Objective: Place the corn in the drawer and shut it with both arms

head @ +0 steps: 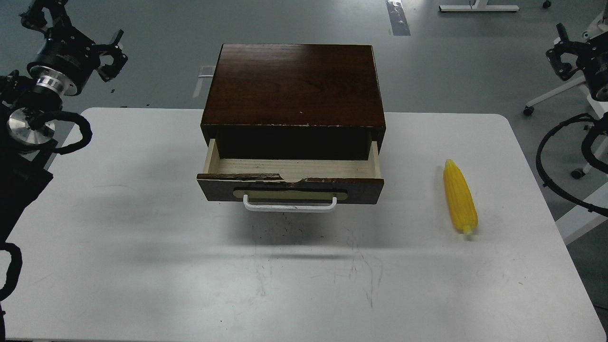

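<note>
The yellow corn [460, 196] is shorter than the drawer's pale inside [293, 167] is wide, so I expect the corn to fit lying crosswise when I lower it in.
The yellow corn [460, 197] lies on the white table [142, 266], right of the cabinet, tip pointing away from me. The drawer [289, 187] is pulled partly out of the dark brown cabinet [293, 85]; its pale wood inside shows nothing in it, and its white handle [289, 205] faces me. My left gripper [116, 50] hangs raised at the far left, beyond the table's back corner, fingers apart and holding nothing. My right gripper [560, 52] is raised at the far right, off the table, also open and holding nothing. Both are far from the corn and the drawer.
The cabinet stands at the middle back of the table. Black cables [555, 175] loop off the right arm beside the table's right edge. White chair or stand legs [553, 97] are on the grey floor behind.
</note>
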`<action>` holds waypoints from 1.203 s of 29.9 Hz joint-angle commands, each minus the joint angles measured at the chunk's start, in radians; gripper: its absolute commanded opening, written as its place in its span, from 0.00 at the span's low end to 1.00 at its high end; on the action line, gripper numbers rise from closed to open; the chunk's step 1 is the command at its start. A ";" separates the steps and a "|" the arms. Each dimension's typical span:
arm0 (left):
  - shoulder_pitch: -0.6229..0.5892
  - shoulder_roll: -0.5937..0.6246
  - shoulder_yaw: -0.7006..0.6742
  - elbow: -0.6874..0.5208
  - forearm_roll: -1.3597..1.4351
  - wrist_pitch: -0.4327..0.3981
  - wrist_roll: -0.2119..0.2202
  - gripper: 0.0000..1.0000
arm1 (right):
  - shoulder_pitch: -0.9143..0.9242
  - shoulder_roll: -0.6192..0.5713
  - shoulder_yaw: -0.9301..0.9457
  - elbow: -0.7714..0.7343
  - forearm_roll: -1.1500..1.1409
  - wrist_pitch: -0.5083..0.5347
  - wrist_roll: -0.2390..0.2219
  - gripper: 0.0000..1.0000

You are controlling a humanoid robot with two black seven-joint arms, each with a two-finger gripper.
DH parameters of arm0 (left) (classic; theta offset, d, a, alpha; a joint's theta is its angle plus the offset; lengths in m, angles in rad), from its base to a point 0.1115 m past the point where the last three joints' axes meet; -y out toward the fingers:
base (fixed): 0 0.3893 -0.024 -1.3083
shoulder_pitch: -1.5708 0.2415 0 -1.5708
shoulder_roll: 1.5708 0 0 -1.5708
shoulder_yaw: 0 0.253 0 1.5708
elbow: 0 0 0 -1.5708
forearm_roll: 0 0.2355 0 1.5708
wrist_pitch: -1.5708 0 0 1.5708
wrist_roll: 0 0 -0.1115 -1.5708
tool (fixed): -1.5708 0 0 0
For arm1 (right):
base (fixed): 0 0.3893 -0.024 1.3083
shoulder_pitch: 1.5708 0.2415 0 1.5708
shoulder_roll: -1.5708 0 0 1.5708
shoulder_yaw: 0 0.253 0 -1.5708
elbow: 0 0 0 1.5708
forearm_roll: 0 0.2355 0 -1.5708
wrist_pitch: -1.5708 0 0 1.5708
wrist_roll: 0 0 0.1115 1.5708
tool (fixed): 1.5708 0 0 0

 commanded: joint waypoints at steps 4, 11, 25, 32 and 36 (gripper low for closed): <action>0.003 0.002 0.002 -0.003 0.002 0.000 0.000 0.98 | 0.000 0.000 0.001 0.006 0.000 0.000 0.002 1.00; 0.009 0.006 -0.001 0.000 -0.002 0.000 -0.001 0.98 | 0.035 -0.018 -0.085 0.009 -0.018 0.000 -0.002 1.00; 0.010 -0.012 -0.018 0.065 -0.021 0.000 -0.003 0.98 | 0.477 -0.245 -0.775 0.104 -0.375 0.000 -0.018 1.00; 0.007 -0.014 -0.016 0.061 -0.021 0.000 -0.004 0.98 | 0.528 -0.388 -0.828 0.466 -0.886 0.000 -0.224 1.00; 0.007 -0.014 -0.015 0.060 -0.019 0.000 -0.004 0.98 | 0.506 -0.442 -0.841 0.648 -1.088 0.000 -0.265 1.00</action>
